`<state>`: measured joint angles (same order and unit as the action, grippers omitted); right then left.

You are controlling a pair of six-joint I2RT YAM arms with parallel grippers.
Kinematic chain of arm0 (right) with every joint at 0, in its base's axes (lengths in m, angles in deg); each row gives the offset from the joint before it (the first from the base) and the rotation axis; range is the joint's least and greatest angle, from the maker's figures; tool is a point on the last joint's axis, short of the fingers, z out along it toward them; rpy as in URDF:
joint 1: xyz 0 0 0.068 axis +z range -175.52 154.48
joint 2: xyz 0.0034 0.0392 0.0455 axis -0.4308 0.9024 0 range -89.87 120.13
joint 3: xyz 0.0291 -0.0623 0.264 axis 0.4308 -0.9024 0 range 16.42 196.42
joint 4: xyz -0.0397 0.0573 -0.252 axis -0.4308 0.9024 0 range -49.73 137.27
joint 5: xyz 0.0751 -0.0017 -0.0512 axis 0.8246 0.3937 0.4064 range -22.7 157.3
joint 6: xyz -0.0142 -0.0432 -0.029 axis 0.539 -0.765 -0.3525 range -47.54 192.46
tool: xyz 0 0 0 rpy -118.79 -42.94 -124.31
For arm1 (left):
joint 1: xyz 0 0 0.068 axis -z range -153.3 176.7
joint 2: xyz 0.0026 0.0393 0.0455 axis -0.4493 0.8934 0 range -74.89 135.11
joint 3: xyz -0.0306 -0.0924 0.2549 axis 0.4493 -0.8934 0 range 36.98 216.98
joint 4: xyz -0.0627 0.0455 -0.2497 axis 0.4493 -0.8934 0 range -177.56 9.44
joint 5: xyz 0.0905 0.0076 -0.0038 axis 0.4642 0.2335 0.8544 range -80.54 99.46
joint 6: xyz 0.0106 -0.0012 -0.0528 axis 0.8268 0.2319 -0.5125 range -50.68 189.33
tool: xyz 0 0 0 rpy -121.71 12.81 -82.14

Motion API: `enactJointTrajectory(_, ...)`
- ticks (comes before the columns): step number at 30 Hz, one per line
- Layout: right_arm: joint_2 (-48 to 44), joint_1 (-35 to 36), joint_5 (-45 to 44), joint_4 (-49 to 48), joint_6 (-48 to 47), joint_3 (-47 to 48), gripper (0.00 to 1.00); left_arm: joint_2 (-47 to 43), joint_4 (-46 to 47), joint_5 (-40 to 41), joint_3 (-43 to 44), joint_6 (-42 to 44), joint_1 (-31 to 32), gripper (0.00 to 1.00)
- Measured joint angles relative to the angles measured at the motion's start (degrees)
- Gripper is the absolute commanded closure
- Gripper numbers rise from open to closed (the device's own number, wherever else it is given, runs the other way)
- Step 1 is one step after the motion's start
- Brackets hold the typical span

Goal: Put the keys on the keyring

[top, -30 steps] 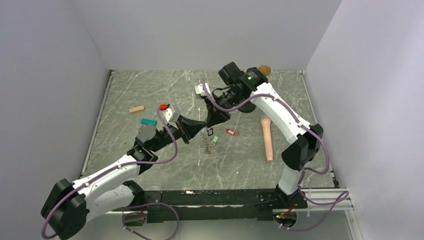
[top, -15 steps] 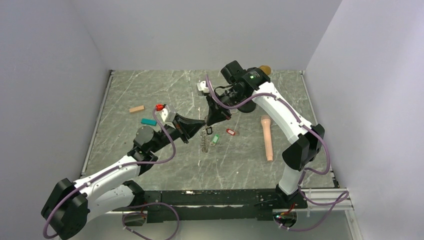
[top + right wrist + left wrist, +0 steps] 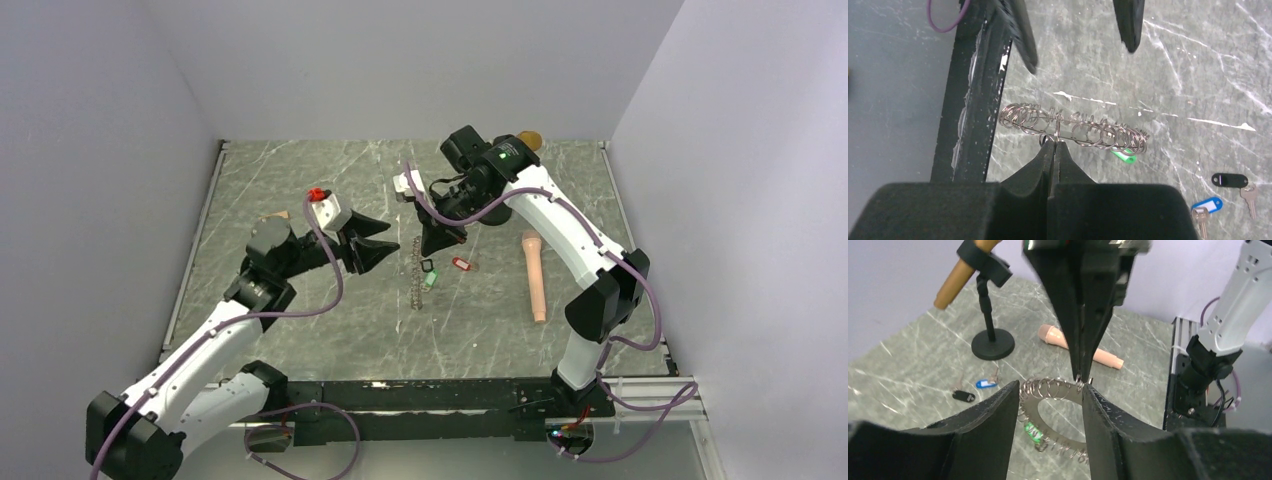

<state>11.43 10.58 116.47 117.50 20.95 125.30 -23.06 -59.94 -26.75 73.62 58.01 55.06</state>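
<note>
The robot's right gripper alone holds the keyring by its top loop (image 3: 1057,129), so the left gripper needs to pinch that loop (image 3: 1079,385) first, and then the right gripper should open and grip it again.
The keyring (image 3: 414,287) stands on edge over the table, a silver ring with many small wire loops on its rim (image 3: 1030,412) (image 3: 1088,131). My right gripper (image 3: 428,252) (image 3: 1054,142) is shut on one loop at its top, as the left wrist view also shows (image 3: 1081,377). My left gripper (image 3: 393,236) (image 3: 1050,387) is open just left of the ring, holding nothing. A green key tag (image 3: 1033,430) (image 3: 1124,156) sits at the ring's rim. A black key (image 3: 963,396) (image 3: 1230,180) and a blue key (image 3: 984,384) (image 3: 1207,206) lie on the table. A red key (image 3: 460,264) lies right of the ring.
A pink microphone (image 3: 535,275) (image 3: 1078,347) lies on the table to the right. A black stand with a round base (image 3: 993,345) holds a tan microphone (image 3: 955,282) at the back. The table's near edge rail (image 3: 973,100) runs close by.
My left gripper has opened and drawn back up and to the left, away from the ring. My right gripper stays shut on the keyring's loop.
</note>
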Motion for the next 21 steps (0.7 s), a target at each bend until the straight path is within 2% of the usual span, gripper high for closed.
enactJointTrajectory(3,0.0,0.1,-1.3,0.7,-0.4,0.0,1.00,0.3,-8.7,-3.9,6.6,7.4,-0.4,0.47)
enactJointTrajectory(6,0.0,0.2,-2.1,1.4,-0.7,0.0,1.00,2.0,-12.8,-8.0,10.4,11.7,-0.5,0.47)
enactJointTrajectory(11,0.0,0.2,-2.3,2.1,-0.9,0.0,1.00,5.4,-13.4,-12.1,10.2,12.8,-0.5,0.48)
enactJointTrajectory(21,0.0,0.2,-2.1,2.5,-1.0,0.1,1.00,9.7,-12.0,-13.5,10.0,13.4,2.1,0.54)
